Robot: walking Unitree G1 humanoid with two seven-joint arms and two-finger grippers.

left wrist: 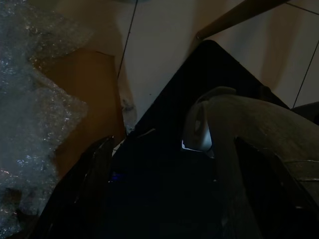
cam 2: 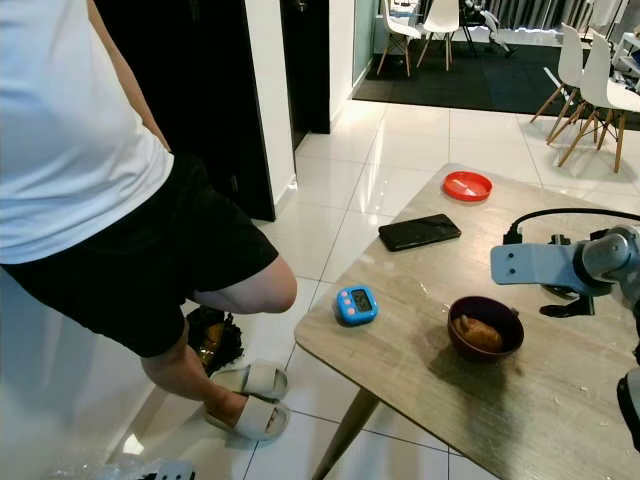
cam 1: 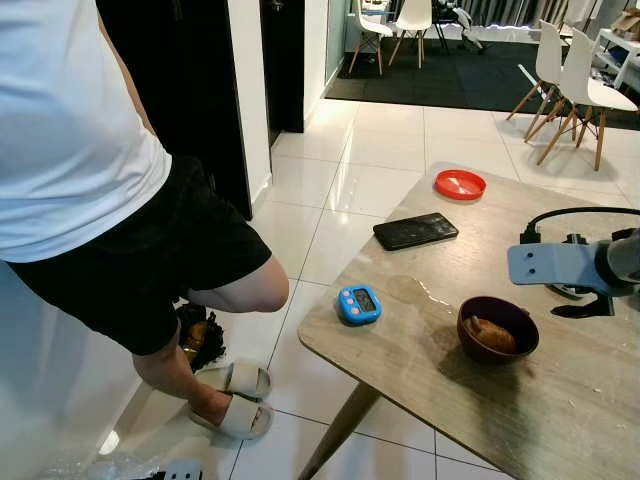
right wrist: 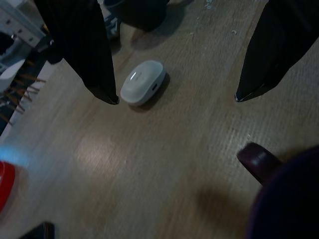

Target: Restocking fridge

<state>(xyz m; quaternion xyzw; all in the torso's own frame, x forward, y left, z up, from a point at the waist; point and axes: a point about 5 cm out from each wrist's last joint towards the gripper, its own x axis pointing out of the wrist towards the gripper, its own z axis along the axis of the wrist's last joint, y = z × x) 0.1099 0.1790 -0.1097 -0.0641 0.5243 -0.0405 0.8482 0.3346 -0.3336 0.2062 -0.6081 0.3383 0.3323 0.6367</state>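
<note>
The brown food (cam 1: pixel 490 336) is low down inside deep walls (cam 1: pixel 508 312), so it should stay in when I lift the dark maroon bowl, even as the bowl tips.
A dark maroon bowl (cam 1: pixel 498 328) holding brown food (cam 1: pixel 490 333) sits on the wooden table (cam 1: pixel 560 420) toward its near right. My right arm (cam 1: pixel 560 265) reaches in from the right just beyond the bowl. In the right wrist view my right gripper (right wrist: pixel 174 97) is open above the tabletop, a small white case lying there between its fingers (right wrist: pixel 99 74); the bowl's rim (right wrist: pixel 286 199) lies close by. A person (cam 1: pixel 90 180) in a white shirt and black shorts stands at the left, bent toward the left. My left arm hangs idle over the floor.
On the table lie a blue timer (cam 1: pixel 359 304), a black phone (cam 1: pixel 416 231), a red lid (cam 1: pixel 460 184) and a small white case (right wrist: pixel 143 82). Bubble wrap (left wrist: pixel 30 99) lies on the floor at the left. White chairs (cam 1: pixel 580 80) stand at the back right.
</note>
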